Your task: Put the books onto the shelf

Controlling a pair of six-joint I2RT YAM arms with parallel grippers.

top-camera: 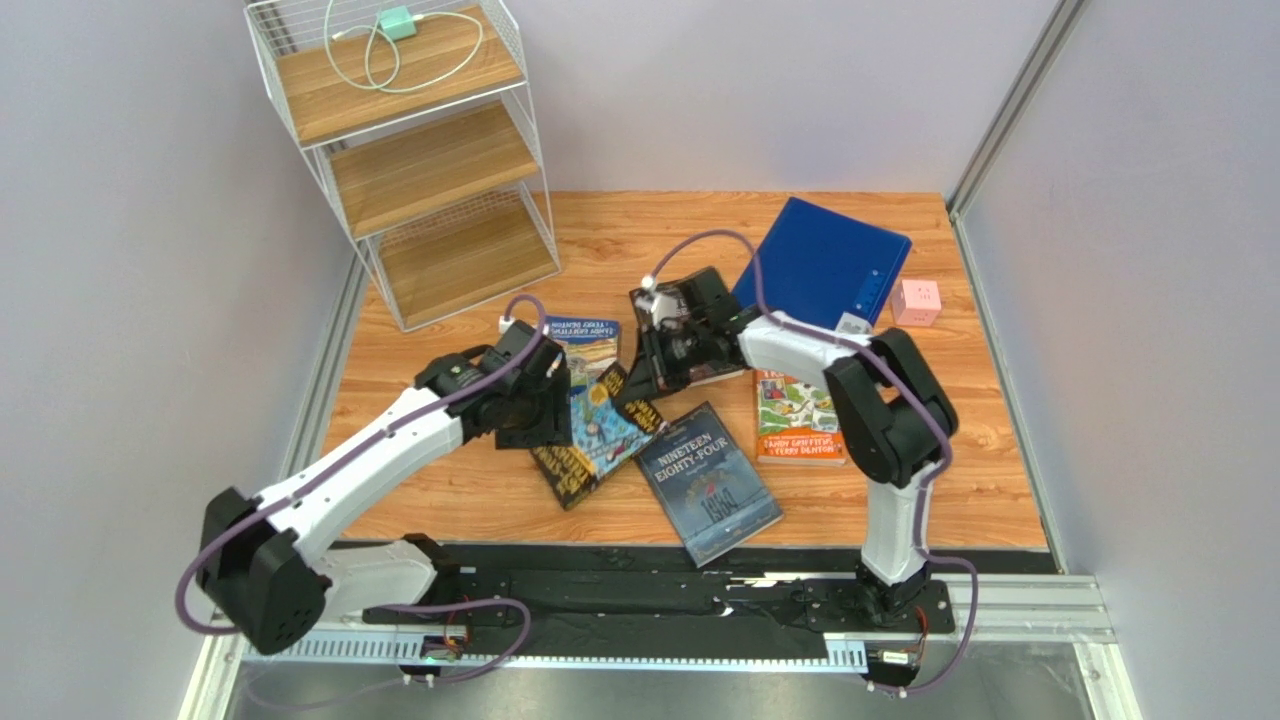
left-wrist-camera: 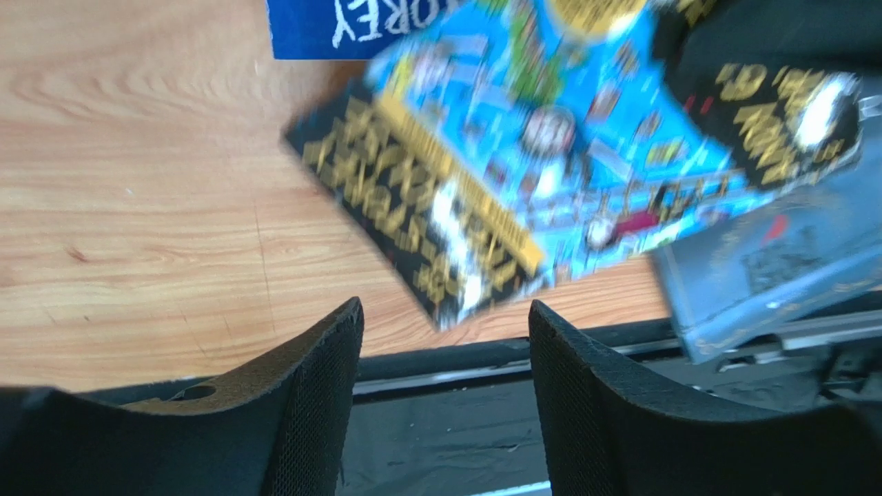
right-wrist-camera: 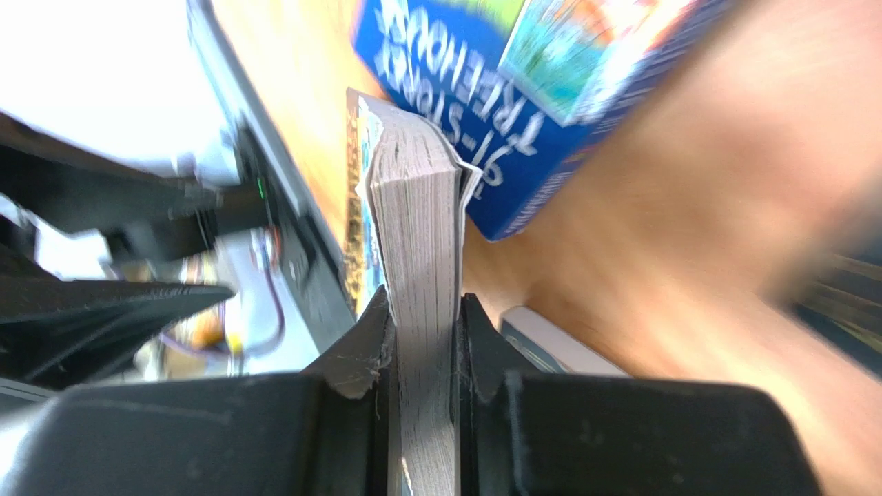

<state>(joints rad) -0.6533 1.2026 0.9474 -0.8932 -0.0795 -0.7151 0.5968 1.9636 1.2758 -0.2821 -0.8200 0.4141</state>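
Observation:
Next, I lift the book back with my right gripper and turn its long edge toward my left gripper, because the yellow-black Treehouse book's corner points at my left gripper.
My right gripper is shut on the page edge of the yellow-black Treehouse book, which stands on edge between its fingers. In the top view this book lies tilted between both grippers. Beside its lower left part my left gripper is open, and the left wrist view shows nothing between the fingers; the book is blurred just beyond them. The blue Treehouse book, Nineteen Eighty-Four and the orange Treehouse book lie flat. A dark book is partly hidden under my right gripper. The shelf stands far left.
A large blue folder lies at the back right with a pink cube beside it. A white cable and small green box sit on the shelf's top board. Grey walls close in both sides of the wooden table.

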